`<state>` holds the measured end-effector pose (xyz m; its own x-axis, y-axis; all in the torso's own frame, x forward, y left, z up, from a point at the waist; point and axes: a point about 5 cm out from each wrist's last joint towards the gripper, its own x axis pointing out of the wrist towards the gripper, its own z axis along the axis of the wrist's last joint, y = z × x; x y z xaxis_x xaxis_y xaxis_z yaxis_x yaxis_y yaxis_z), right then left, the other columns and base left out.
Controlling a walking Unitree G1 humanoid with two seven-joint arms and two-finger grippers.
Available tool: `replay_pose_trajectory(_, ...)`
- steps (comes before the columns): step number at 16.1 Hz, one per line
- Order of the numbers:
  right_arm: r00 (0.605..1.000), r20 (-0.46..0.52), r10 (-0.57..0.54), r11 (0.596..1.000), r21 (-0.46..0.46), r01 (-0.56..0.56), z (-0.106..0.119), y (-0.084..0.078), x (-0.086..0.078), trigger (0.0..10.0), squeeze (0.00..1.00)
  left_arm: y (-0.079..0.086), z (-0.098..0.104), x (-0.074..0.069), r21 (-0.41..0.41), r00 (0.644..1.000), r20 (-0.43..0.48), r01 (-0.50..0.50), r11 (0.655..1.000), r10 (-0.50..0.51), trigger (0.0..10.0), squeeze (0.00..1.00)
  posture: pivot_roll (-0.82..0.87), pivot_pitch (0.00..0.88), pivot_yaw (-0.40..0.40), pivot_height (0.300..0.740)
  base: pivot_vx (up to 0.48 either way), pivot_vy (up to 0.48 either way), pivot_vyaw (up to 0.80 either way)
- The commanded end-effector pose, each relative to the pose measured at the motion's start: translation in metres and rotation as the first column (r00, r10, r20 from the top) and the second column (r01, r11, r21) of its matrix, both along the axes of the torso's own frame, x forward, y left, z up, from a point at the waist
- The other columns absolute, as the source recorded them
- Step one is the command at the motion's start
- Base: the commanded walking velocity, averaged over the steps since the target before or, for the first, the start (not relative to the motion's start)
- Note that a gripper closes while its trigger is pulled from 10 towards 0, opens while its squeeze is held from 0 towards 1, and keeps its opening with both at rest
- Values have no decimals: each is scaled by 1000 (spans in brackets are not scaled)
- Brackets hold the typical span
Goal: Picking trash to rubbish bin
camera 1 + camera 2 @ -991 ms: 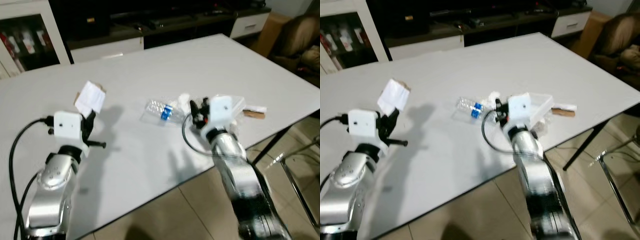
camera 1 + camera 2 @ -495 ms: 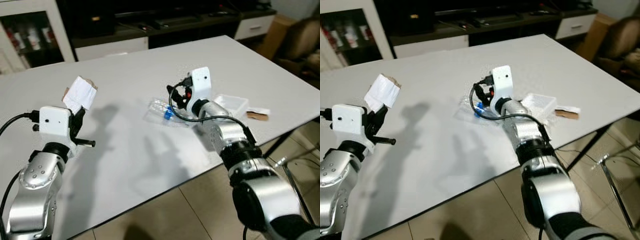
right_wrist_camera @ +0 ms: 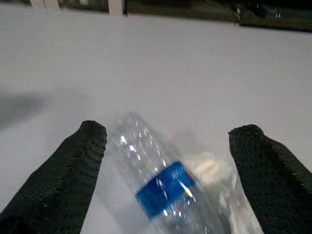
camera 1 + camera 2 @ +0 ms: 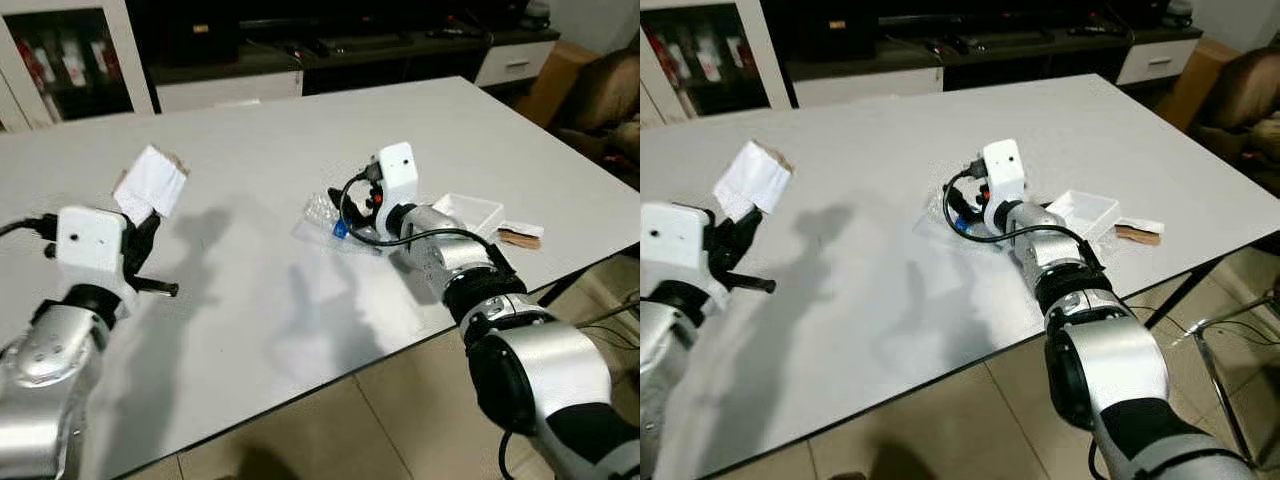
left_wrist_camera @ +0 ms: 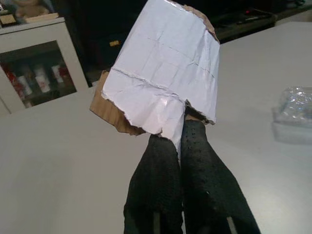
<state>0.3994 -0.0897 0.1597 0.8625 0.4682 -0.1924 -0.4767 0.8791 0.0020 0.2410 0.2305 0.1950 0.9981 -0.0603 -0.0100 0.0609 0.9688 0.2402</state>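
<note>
The clear plastic bottle (image 3: 163, 178) will come away by itself when I lift it, because the blue label shows uncovered next to the crumpled plastic (image 3: 228, 195).
A clear plastic bottle (image 4: 322, 213) with a blue label lies on the white table (image 4: 260, 300), near its middle. My right gripper (image 4: 343, 208) is open at the bottle; in the right wrist view its two black fingers (image 3: 73, 170) stand on either side of the bottle (image 3: 161, 187), apart from it. On the left, my left gripper (image 4: 143, 228) is raised over the table and shut on a torn white paper with brown cardboard backing (image 5: 163, 83), pinched at its lower edge between the fingertips (image 5: 195, 141).
A clear plastic box (image 4: 468, 212) and a brown and white wrapper (image 4: 520, 235) lie right of the bottle near the table's right edge. A brown armchair (image 4: 605, 95) stands at the far right. A dark TV unit (image 4: 300, 50) and a glass cabinet (image 4: 60, 60) line the back.
My right arm has moved left from by the plastic box to the bottle, fingers now around it. The left gripper still holds the paper. The camera has shifted slightly.
</note>
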Motion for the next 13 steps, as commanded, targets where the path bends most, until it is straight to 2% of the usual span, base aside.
replay_pose_trajectory(1, 1000, 3, -10, 999, -32, 10, 1, -2, 1, 10000, 1000, 1, 6, -6, 1, 1000, 1, 5, 1000, -5, 10000, 0, 336, 103, -102, 740, 0, 0, 0)
replay_pose_trajectory(2, 1000, -4, -14, 999, -39, 14, -2, -2, 1, 10000, 1000, 2, 7, -9, 10, 1000, -5, 9, 1000, -9, 10000, 0, 347, 116, -101, 740, 0, 0, 0)
replay_pose_trajectory(3, 999, -21, -44, 999, 21, 45, -4, -3, 0, 10000, 0, 2, 14, -18, 30, 1000, -12, 15, 999, -14, 10000, 0, 387, 164, -90, 740, 0, 0, 0)
replay_pose_trajectory(5, 998, -10, -68, 997, 36, 68, -4, -5, 0, 10000, 0, 3, 21, -24, 48, 1000, -13, 23, 999, -22, 10000, 0, 408, 187, -83, 740, 0, 0, 0)
replay_pose_trajectory(9, 991, -7, -136, 991, 15, 136, -11, -12, -1, 10000, 0, 15, 34, -46, 93, 999, -51, -2, 996, 7, 10000, 0, 460, 240, -66, 740, 0, 0, 0)
replay_pose_trajectory(13, 991, -53, -124, 992, -6, 124, -21, -14, -4, 10000, 0, 17, 36, -49, 107, 997, -79, -2, 994, 11, 10000, 0, 460, 241, -62, 740, 0, 0, 0)
